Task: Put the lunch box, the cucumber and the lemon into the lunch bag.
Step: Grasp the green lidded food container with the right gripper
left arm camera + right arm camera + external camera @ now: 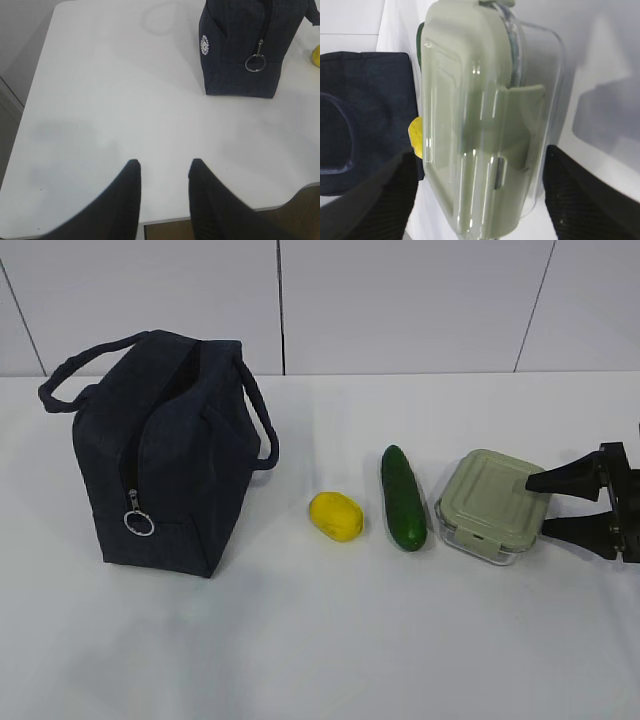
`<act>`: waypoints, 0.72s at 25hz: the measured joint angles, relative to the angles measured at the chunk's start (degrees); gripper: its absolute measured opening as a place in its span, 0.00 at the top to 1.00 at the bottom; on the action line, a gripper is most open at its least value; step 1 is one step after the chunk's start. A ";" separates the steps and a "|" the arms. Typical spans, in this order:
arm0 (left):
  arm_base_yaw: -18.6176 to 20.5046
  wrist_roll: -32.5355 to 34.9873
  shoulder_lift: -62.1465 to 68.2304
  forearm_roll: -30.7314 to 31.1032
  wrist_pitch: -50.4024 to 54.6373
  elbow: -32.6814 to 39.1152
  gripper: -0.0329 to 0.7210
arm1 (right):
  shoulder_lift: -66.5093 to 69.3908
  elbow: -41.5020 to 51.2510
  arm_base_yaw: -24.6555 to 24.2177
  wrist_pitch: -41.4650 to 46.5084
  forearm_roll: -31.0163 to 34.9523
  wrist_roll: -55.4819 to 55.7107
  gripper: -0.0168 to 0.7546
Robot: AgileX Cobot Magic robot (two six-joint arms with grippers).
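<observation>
I expect the lunch box [492,503] to come up closed and in one piece when I lift its end, because the lid's end flap [518,132] is folded down over the clear base.
The navy lunch bag [165,455] stands at the left, its ring pull [139,523] hanging low on the near end; the top seam looks parted. The lemon [335,516], cucumber [402,498] and green-lidded lunch box [488,503] lie in a row to its right. My right gripper [538,506] is open, one finger on each side of the lunch box's right edge. In the right wrist view the lunch box [475,130] fills the gap between the fingers [375,200], with small gaps on both sides. My left gripper [165,167] is open and empty over bare table, short of the bag [240,50].
The white table [300,640] ends at a wall behind. In the left wrist view the table's near edge [165,220] lies under the fingers and its left edge is close. The lemon [416,135] and bag [360,115] show beyond the lunch box.
</observation>
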 joint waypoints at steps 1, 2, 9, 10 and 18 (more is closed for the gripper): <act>0.00 0.00 0.00 0.00 0.00 0.00 0.64 | 0.00 -0.12 0.00 0.00 0.22 -0.09 0.22; 0.00 0.00 0.00 0.00 0.00 0.00 0.64 | 0.00 -0.24 0.00 0.00 0.36 -0.23 0.22; 0.00 0.00 0.00 0.00 0.00 0.00 0.64 | 0.09 -0.73 0.94 -0.44 0.63 -0.42 0.22; 0.00 0.00 0.00 0.00 0.00 0.00 0.64 | 0.09 -1.02 1.07 -0.44 0.63 -0.42 0.22; 0.00 0.00 0.00 0.00 0.00 0.00 0.64 | 0.09 -1.24 1.52 -2.57 0.72 -0.42 0.22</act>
